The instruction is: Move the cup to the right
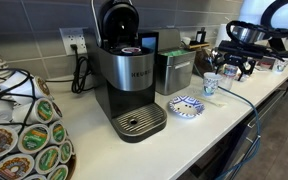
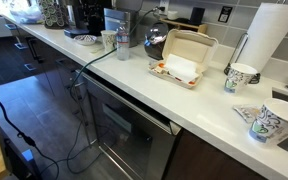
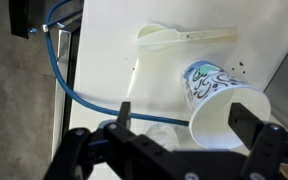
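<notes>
My gripper will carry the cup hanging from its pinched side, with the cup's opening still open, because my gripper's fingers straddle a side of the cup's rim (image 3: 192, 126).
The cup (image 1: 210, 85) is small, tapered and white with a blue pattern. It stands upright on the white counter, right of the shallow blue-and-white dish (image 1: 185, 106). It also shows far back in an exterior view (image 2: 109, 40). My gripper (image 1: 233, 66) hangs just above and right of the cup. In the wrist view the gripper (image 3: 184, 122) is open, and the cup (image 3: 216, 92) lies between the two fingers, close to the right one. Neither finger visibly touches it.
A black coffee machine (image 1: 129, 80) and a steel box (image 1: 175, 70) stand left of the cup. A blue cable (image 3: 69, 85), a white plastic spoon (image 3: 179, 35) and a clear object (image 3: 159, 135) lie near it. A jar of coffee beans (image 2: 156, 38), a takeout box (image 2: 184, 60) and paper cups (image 2: 241, 77) sit further along.
</notes>
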Tool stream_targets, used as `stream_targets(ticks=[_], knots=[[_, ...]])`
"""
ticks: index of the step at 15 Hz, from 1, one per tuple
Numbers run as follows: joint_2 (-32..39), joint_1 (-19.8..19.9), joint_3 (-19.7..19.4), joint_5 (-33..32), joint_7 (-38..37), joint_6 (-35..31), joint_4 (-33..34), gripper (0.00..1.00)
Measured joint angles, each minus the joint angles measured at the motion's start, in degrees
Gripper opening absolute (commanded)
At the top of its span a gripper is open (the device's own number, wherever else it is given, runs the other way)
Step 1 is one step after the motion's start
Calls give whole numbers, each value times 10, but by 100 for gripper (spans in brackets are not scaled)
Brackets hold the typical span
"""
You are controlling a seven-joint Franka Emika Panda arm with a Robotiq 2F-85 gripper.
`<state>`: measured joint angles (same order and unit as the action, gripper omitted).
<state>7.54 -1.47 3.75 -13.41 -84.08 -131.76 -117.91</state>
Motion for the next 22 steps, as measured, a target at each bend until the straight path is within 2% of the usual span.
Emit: stream_targets(ticks=[1, 3, 4, 5, 6, 7, 8, 9, 14, 15, 19, 22], knots=[[8, -5, -5, -5, -15, 0, 8, 91], [25, -14, -14, -16, -41, 0, 23, 80], [33, -19, -18, -22, -55, 0, 29, 81], [40, -23, -23, -27, -70, 0, 36, 67], [48, -28, -27, -33, -83, 0, 42, 57], [54, -32, -31, -36, -95, 1, 47, 56], [60, -36, -35, -39, -104, 1, 52, 51], [66, -40, -38, -43, -113, 1, 57, 41], [82, -55, -51, -56, -143, 1, 72, 2], [83, -57, -53, -58, -147, 1, 74, 0], [86, -62, -61, -73, -158, 7, 77, 1], [75, -62, -63, -76, -145, 39, 83, 1]])
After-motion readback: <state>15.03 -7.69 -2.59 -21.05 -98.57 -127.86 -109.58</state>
